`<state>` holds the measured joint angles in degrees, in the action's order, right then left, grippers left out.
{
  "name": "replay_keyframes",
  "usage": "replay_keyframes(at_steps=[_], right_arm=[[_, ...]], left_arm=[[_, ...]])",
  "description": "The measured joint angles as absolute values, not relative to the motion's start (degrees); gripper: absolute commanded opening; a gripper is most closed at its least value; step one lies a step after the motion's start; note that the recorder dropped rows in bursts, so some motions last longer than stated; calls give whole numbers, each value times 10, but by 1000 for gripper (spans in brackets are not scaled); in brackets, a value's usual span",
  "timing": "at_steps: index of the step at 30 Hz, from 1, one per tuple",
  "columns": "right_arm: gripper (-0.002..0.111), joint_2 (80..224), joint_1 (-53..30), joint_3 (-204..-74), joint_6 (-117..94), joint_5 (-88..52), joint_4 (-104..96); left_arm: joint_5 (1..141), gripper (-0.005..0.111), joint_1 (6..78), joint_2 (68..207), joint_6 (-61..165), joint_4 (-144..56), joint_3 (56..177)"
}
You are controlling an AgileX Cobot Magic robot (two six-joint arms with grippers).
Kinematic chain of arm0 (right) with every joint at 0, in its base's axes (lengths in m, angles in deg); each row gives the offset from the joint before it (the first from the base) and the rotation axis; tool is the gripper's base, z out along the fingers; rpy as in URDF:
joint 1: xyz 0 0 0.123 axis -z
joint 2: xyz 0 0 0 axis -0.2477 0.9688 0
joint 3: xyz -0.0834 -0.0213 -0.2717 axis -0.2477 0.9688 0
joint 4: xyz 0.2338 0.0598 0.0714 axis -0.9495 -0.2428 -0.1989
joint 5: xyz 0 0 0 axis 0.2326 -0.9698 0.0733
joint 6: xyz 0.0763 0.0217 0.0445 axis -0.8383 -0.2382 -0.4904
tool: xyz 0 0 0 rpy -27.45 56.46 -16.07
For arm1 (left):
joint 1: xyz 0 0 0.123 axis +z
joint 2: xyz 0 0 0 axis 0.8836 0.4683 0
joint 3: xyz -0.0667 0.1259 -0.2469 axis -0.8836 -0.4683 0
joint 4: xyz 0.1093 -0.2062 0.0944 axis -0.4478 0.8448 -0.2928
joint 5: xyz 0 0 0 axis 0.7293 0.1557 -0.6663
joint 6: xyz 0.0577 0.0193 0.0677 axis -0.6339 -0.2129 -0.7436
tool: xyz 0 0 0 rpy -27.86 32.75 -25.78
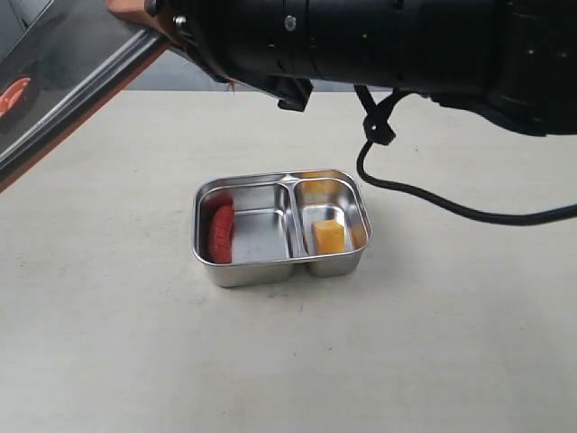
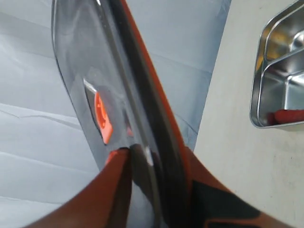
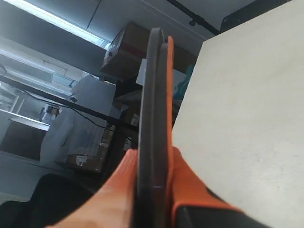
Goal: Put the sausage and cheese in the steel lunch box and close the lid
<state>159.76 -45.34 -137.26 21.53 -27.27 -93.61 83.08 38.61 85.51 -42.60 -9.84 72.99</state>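
Note:
The lid slanting in both grippers (image 1: 72, 68) should be leveled by my left gripper while my right gripper opens, then takes the lid's edge to cover the lunch box (image 1: 281, 230).
The steel lunch box (image 1: 248, 271) stands in the middle of the table. The red sausage (image 1: 221, 232) lies in its larger compartment and the yellow-orange cheese (image 1: 329, 237) in the smaller one. The dark translucent lid (image 1: 63, 72) hangs tilted in the air at the upper left, away from the box, its orange valve tab (image 1: 13, 95) showing. My left gripper (image 2: 152, 154) is shut on the lid (image 2: 90, 61); the box (image 2: 259, 90) and sausage (image 2: 287, 115) lie off to one side. My right gripper (image 3: 153, 154) is shut on the lid's edge (image 3: 154, 85), orange seal showing.
A black arm (image 1: 361, 41) spans the top of the exterior view, and its black cable (image 1: 406, 189) hangs down behind the box on the right. The beige table (image 1: 135, 361) stretches all round the box; grey cloth (image 2: 28, 95) lies beyond its edge.

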Motion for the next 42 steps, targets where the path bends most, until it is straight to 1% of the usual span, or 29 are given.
replay_keyframes(at_steps=[3, 4, 6, 9, 10, 13, 14, 15, 16, 20, 24, 28, 32, 35, 39, 42], right_arm=[[0, 1598, -453, -1373, 208, -275, -894], [2, 1598, -453, -1373, 207, -278, -884], [11, 1598, -453, -1373, 201, -281, -867], [34, 1598, -453, -1373, 199, -284, -853], [47, 1598, -453, -1373, 202, -287, -846], [74, 1598, -453, -1372, 218, -311, -816], [80, 1598, -453, -1372, 222, -321, -801], [83, 1598, -453, -1372, 223, -328, -791], [84, 1598, -453, -1372, 226, -336, -780], [81, 1598, -453, -1372, 221, -378, -719], [80, 1598, -426, -1372, 140, -460, -630], [80, 1598, -354, -1372, 72, -592, -553], [80, 1594, -267, -1372, 60, -654, -541], [80, 1590, -210, -1372, 72, -689, -558], [80, 1601, -143, -1372, 100, -784, -588], [80, 1626, -120, -1372, 131, -850, -644]], left_arm=[[831, 0, 386, 855, -423, -149, 730], [831, 0, 386, 855, -421, -165, 730], [834, 0, 386, 855, -417, -194, 730], [835, 0, 386, 855, -413, -210, 730], [835, 0, 386, 855, -412, -214, 730], [835, 0, 386, 855, -406, -220, 730], [837, 0, 386, 855, -406, -221, 730], [839, 0, 386, 855, -406, -221, 730], [839, 0, 386, 855, -406, -225, 730], [841, 0, 386, 855, -403, -237, 730], [845, 0, 386, 855, -399, -256, 730], [860, 0, 386, 855, -394, -284, 730], [889, 0, 386, 855, -384, -331, 729], [900, 0, 386, 856, -368, -357, 728], [901, 0, 386, 857, -353, -376, 728], [900, 0, 386, 857, -350, -379, 728]])
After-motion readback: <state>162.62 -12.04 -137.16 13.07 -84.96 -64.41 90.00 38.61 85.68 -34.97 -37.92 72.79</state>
